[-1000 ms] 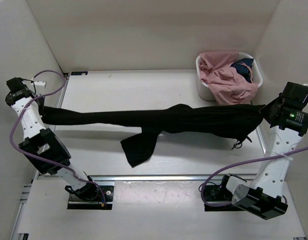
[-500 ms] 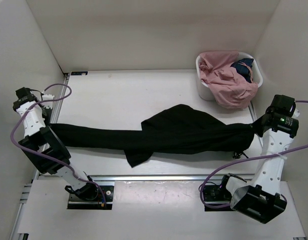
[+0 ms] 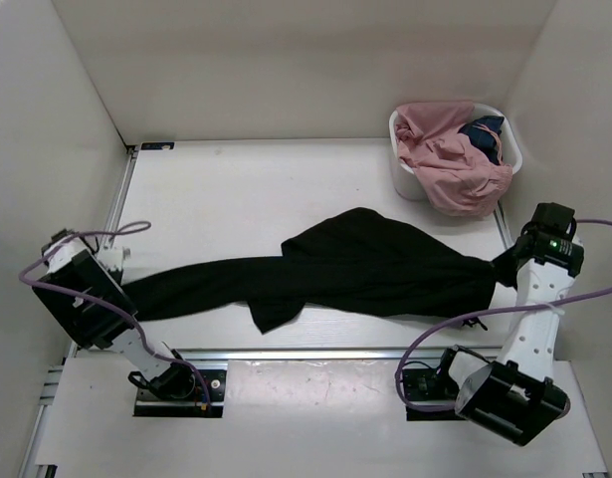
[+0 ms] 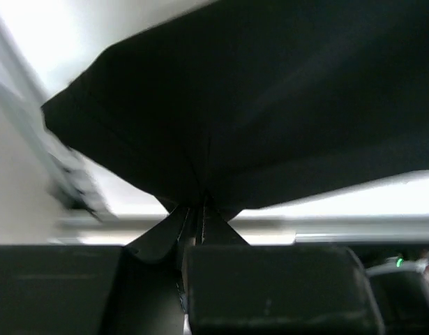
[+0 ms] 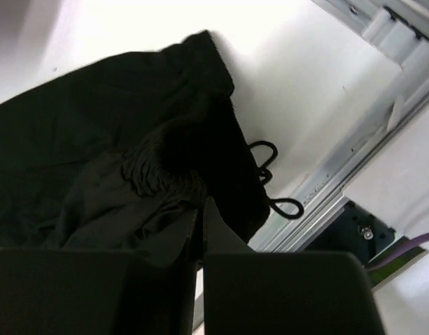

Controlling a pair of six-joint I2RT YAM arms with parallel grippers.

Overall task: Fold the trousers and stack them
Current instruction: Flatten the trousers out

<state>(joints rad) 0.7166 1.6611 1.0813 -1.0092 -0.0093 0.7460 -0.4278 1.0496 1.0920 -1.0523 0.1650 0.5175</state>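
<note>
Next, my left gripper moves the held leg toward the back [image 3: 168, 161] while my right gripper grabs the bunched leg, because one leg lies bunched [image 3: 275, 315] beneath the other.
The black trousers [image 3: 355, 267] lie stretched left to right across the white table, wide and bunched in the middle, one leg running to the left. My left gripper [image 3: 126, 291] is shut on the leg end [image 4: 221, 125] at the table's left edge, low by the near rail. My right gripper [image 3: 502, 269] is shut on the waistband end [image 5: 165, 160] at the right edge; the black drawstring [image 5: 270, 178] hangs loose beside it.
A white basket [image 3: 405, 179] holding pink and dark blue clothes stands at the back right corner. White walls close in the table on three sides. A metal rail [image 3: 325, 354] runs along the near edge, and another [image 5: 340, 174] runs down the right edge.
Both grippers have come down and toward the near edge with the trousers. The cloth, held taut above the table before, now lies on the surface, and the left end moved nearer.
</note>
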